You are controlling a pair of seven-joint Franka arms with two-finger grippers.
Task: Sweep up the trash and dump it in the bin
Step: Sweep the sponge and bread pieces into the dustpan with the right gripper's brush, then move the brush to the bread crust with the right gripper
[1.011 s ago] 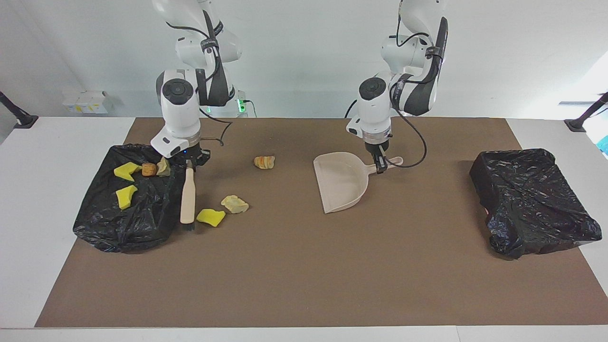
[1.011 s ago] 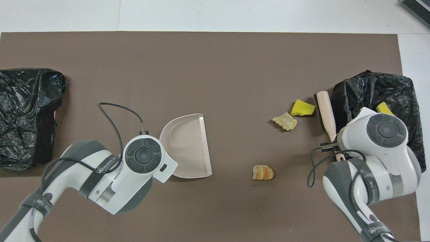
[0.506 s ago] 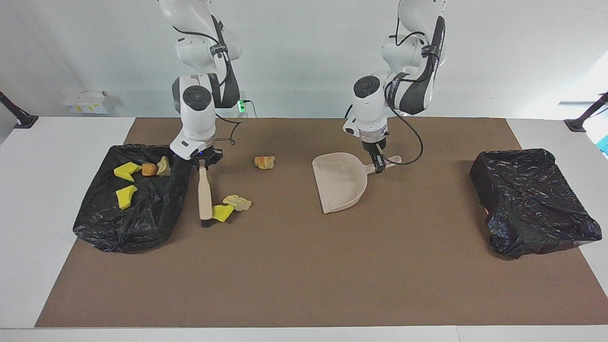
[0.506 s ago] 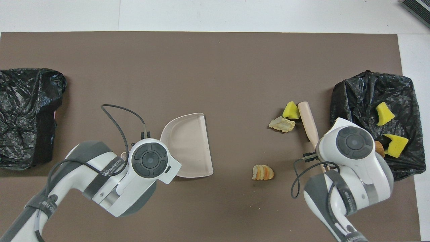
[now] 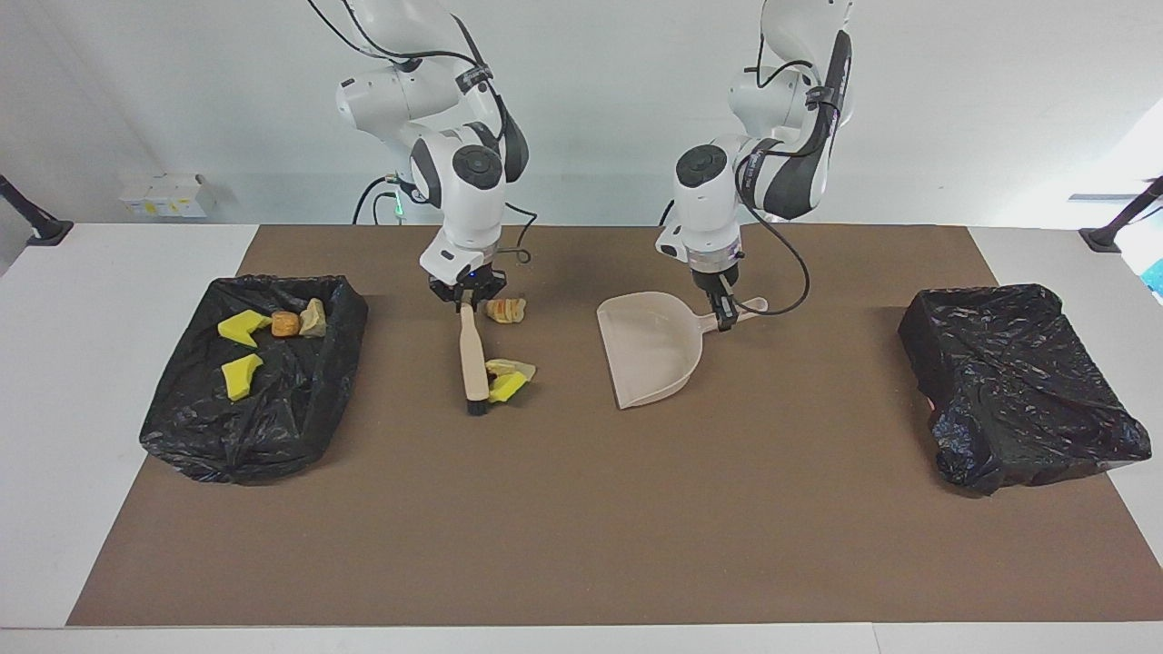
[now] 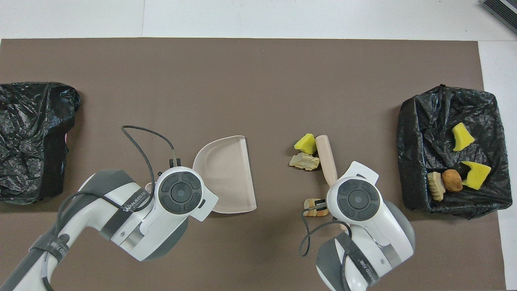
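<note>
I can see the striped bread lump [image 6: 314, 203] beside the brush's handle, clear of the brush's bristles. So I should bring the brush back behind that lump with my right gripper after this stroke.
My right gripper [image 5: 466, 298] is shut on the top of the beige brush [image 5: 471, 352] [image 6: 326, 158], whose bristles rest on the mat. A yellow chunk of trash [image 5: 505, 387] [image 6: 305, 143] and a tan lump [image 5: 511, 368] [image 6: 304, 161] lie against the brush on the dustpan's side. A striped bread lump [image 5: 507, 311] [image 6: 311, 207] sits beside that gripper, nearer to the robots. My left gripper [image 5: 724, 316] is shut on the handle of the beige dustpan [image 5: 652, 350] [image 6: 226, 173], which lies flat with its mouth toward the brush.
A black-lined bin [image 5: 273, 427] [image 6: 416, 133] at the right arm's end holds two yellow chunks [image 5: 241, 375], an orange lump [image 5: 285, 323] and a tan lump [image 5: 313, 318]. Another black-lined bin [image 5: 1018, 381] [image 6: 32, 137] stands at the left arm's end.
My right gripper has swept the brush from beside the bin toward the dustpan, pushing the yellow chunk and the tan lump along. The left arm and dustpan have barely moved.
</note>
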